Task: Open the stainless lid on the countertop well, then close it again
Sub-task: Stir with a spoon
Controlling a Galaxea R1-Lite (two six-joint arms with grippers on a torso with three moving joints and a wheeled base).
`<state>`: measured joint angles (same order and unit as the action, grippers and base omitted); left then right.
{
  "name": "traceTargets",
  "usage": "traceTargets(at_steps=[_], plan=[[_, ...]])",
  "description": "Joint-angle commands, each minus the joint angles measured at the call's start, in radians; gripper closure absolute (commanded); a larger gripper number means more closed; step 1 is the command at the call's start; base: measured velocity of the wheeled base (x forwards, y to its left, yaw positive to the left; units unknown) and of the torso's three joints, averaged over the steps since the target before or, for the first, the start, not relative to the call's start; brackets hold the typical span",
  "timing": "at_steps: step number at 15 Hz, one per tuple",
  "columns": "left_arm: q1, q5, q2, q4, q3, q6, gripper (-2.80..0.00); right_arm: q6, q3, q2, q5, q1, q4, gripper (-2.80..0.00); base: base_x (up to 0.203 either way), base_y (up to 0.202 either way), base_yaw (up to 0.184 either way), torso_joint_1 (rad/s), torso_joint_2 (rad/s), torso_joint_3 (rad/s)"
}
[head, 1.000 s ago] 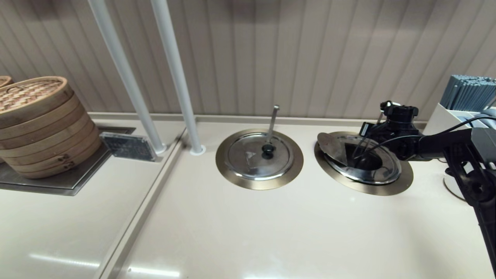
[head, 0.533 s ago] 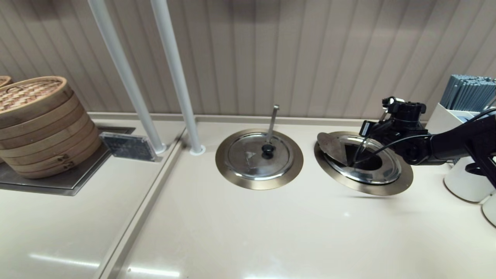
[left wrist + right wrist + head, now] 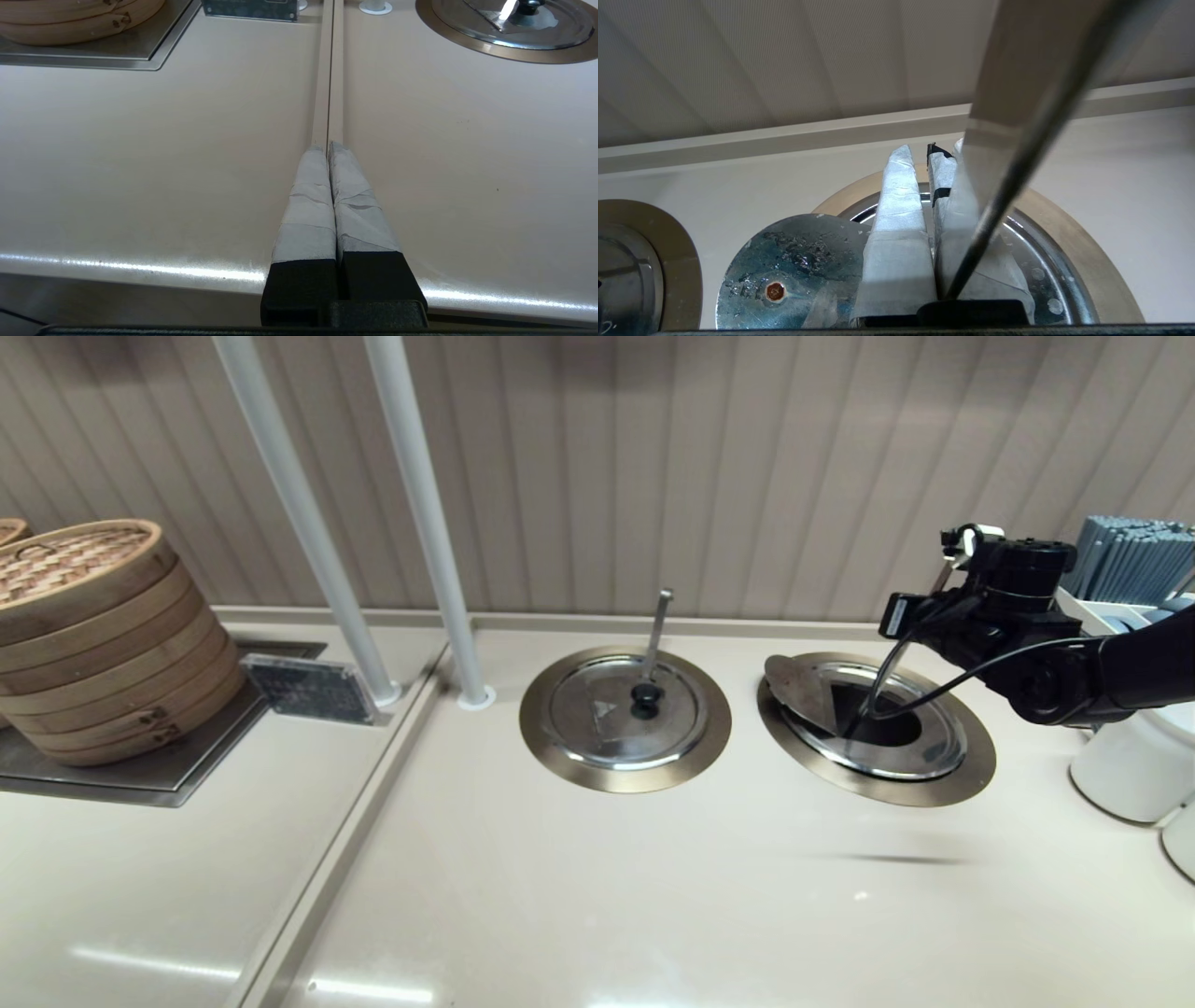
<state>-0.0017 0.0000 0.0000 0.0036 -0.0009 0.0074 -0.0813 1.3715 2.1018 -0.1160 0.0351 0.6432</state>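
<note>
The ladle in my right gripper is close beside the flap's hinge (image 3: pixel 836 717), so next I swing it away from the hinge and lower it before closing the flap.
The countertop well (image 3: pixel 966 775) on the right stands open, dark inside. The stainless lid (image 3: pixel 798 683) has its flap turned over to the left, resting on the brass-toned ring; its dull underside with a rusty rivet (image 3: pixel 794 270) faces up. The long ladle handle (image 3: pixel 887 677) slants out of the opening. My right gripper (image 3: pixel 898 616) hovers above the well, with the ladle close beside the flap's hinge. Its taped fingers (image 3: pixel 901 196) are shut on the ladle handle (image 3: pixel 1017 154), which runs up between them. My left gripper (image 3: pixel 327 147) is parked, shut, over the counter's front edge.
The twin lid (image 3: pixel 621 709) sits closed in its ring (image 3: pixel 551 747) with a near-vertical ladle handle (image 3: pixel 658 625). Bamboo steamers (image 3: pixel 93 635) stand far left, two white poles (image 3: pixel 420 513) behind. White containers (image 3: pixel 1120 765) and a chopstick holder (image 3: pixel 1134 560) crowd the right edge.
My right gripper has lifted but is still above the well. The lid flap stays turned open on the left rim.
</note>
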Motion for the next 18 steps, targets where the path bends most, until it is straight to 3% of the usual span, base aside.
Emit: traceTargets(at_steps=[1, 3, 7, 11, 13, 15, 18], plan=[[0.000, 0.000, 0.000, 0.001, 0.001, 0.000, 0.00, 0.003, -0.016, -0.041, 0.006, 0.006, -0.002, 0.00, 0.000, 0.000, 0.000, 0.000, 0.00, 0.000], [0.000, 0.000, 0.000, 0.001, 0.001, -0.001, 0.00, 0.008, -0.031, -0.049, 0.026, 0.007, -0.008, 0.00, 0.000, 0.000, 0.000, 0.000, 0.00, 0.000], [0.000, 0.000, 0.000, 0.000, 0.001, 0.000, 0.00, 0.112, -0.042, -0.039, 0.051, 0.036, -0.054, 0.00, 0.000, 0.000, 0.000, 0.000, 0.00, 0.000], [0.000, 0.000, 0.000, 0.001, 0.000, 0.000, 0.00, 0.157, -0.011, -0.011, 0.053, 0.071, -0.093, 0.00, 0.000, 0.000, 0.000, 0.000, 0.00, 0.000], [0.000, 0.000, 0.000, -0.001, 0.001, 0.000, 0.00, 0.137, 0.025, 0.023, 0.040, 0.071, -0.069, 0.00, 0.000, 0.000, 0.000, 0.000, 0.00, 0.000], [0.000, 0.000, 0.000, -0.001, -0.001, 0.000, 0.00, 0.024, 0.062, 0.068, 0.033, 0.070, 0.021, 0.00, 0.000, 0.000, 0.000, 0.000, 0.00, 0.000], [0.000, 0.000, 0.000, -0.001, 0.001, 0.000, 0.00, -0.029, 0.072, 0.080, 0.038, 0.063, 0.042, 0.00, 0.000, 0.000, 0.000, 0.000, 0.00, 0.000]])
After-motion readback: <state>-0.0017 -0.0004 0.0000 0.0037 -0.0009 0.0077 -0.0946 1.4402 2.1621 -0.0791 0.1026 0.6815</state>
